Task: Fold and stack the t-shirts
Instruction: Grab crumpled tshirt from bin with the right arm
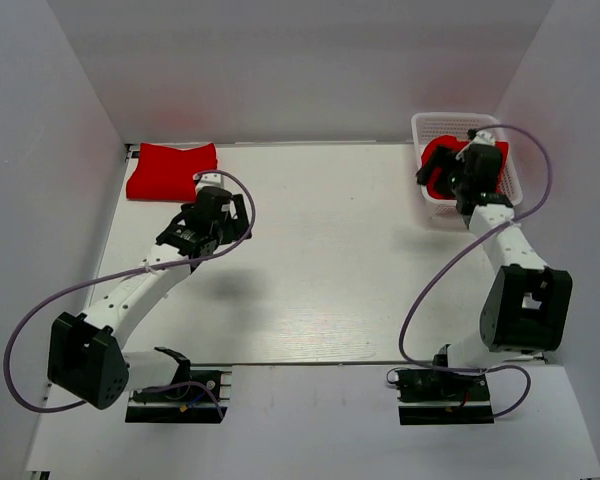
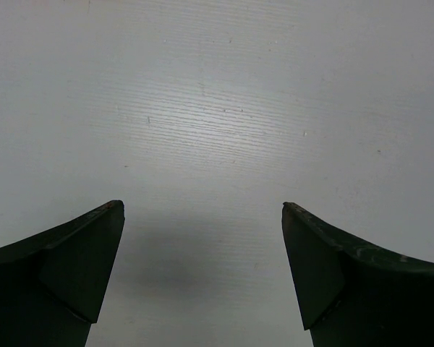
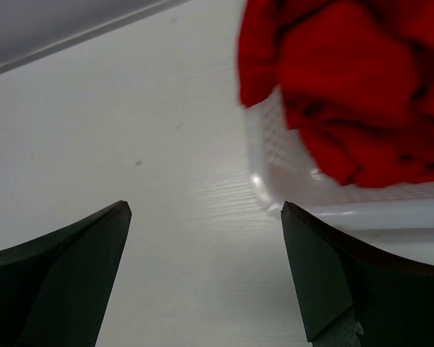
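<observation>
Loose folds (image 3: 354, 79) are heaped in the white mesh basket, so the top red t-shirt (image 1: 502, 160) should come free crumpled and leave more red cloth behind when I lift it.
A folded red t-shirt (image 1: 171, 170) lies flat at the table's far left corner. More red t-shirts (image 1: 438, 163) are bunched in the white mesh basket (image 1: 428, 205) at the far right; in the right wrist view the red cloth (image 3: 354, 87) hangs over the basket's rim (image 3: 362, 213). My left gripper (image 1: 242, 212) is open and empty above bare table, just right of and nearer than the folded shirt; its view (image 2: 202, 210) shows only tabletop. My right gripper (image 1: 432, 176) is open and empty at the basket's left side, its jaws (image 3: 202, 210) over the table beside the rim.
White walls close in the table at the back and on both sides. The basket stands close to the right wall. The wide white tabletop (image 1: 340, 260) lies between the two arms. Purple cables loop off both arms.
</observation>
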